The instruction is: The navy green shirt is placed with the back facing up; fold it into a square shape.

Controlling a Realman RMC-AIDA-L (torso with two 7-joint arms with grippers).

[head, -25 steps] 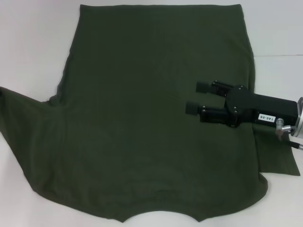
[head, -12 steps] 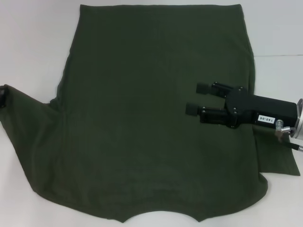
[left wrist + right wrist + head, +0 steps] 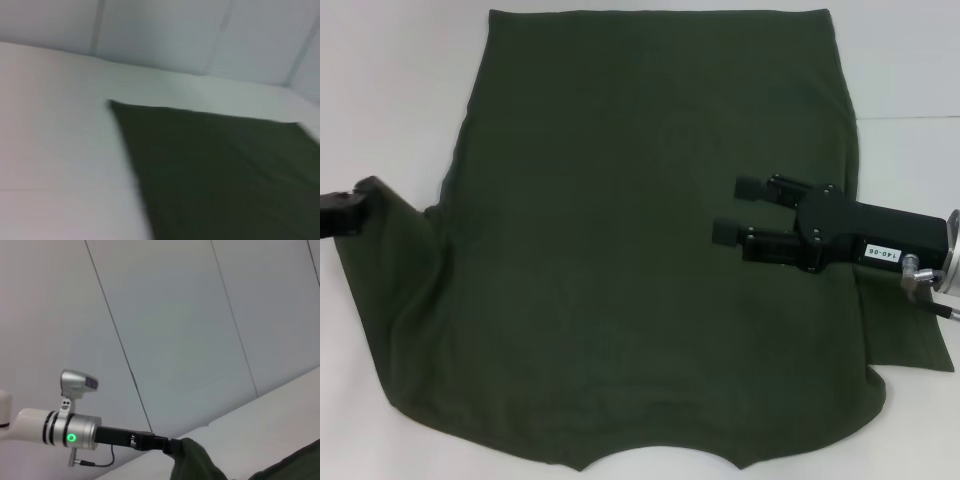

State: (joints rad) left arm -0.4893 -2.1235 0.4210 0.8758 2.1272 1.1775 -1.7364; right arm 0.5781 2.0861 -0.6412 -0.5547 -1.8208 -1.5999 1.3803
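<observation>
The robot's left gripper is pinching the raised sleeve's tip (image 3: 372,190), and the shirt's back (image 3: 535,230) lies flat beside it. The left gripper should move inward next and let go of the sleeve on the shirt's back.
The navy green shirt (image 3: 640,260) lies spread flat on the white table, plain side up and much bigger than the grippers. My left gripper (image 3: 350,207) is at the far left edge, shut on the tip of the shirt's left sleeve (image 3: 390,230) and holding it lifted. The right wrist view shows this left gripper (image 3: 169,444) pinching the raised cloth (image 3: 197,462). My right gripper (image 3: 739,208) hovers over the right side of the shirt, open and empty, fingers pointing left. The left wrist view shows the shirt (image 3: 225,175) lying on the table.
The white table (image 3: 390,90) shows bare on both sides of the shirt. The shirt's right sleeve (image 3: 905,335) lies flat under the right arm. The neck opening (image 3: 660,462) is at the near edge. A panelled wall (image 3: 175,330) stands behind the table.
My left gripper has come into view at the left edge, pulling the left sleeve tip inward to the right and up. The right gripper has stayed almost still.
</observation>
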